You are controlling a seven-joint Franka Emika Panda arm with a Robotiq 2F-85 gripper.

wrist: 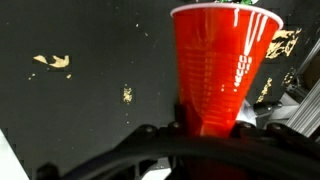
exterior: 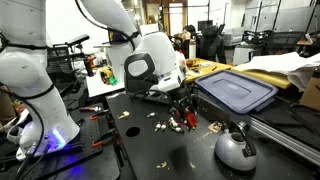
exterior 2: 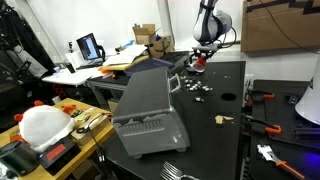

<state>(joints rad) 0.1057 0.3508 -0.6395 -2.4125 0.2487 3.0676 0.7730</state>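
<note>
The red cup [exterior: 188, 118] is tipped over by my gripper, which points down at the black table. Next, I swing my gripper level to turn the cup upright.
A red plastic cup [wrist: 222, 60] fills the wrist view, its rim pointing away from the camera and its base between my fingers. My gripper [wrist: 210, 125] is shut on the cup's lower part, with dark fingers [wrist: 183, 118] pressing on both sides. In both exterior views the gripper [exterior: 181, 108] [exterior 2: 200, 58] hangs low over the black table [exterior: 170, 150] with the red cup [exterior: 188, 118] in it. Wrapped candies [wrist: 52, 62] lie scattered on the table near the cup.
A grey-blue lidded bin [exterior: 237, 92] [exterior 2: 145, 110] stands beside the gripper. A grey rounded kettle-like object [exterior: 236, 150] sits at the table's near edge. Tools with red handles [exterior 2: 262, 98] lie on the table. Desks with clutter and a laptop [exterior 2: 88, 47] stand behind.
</note>
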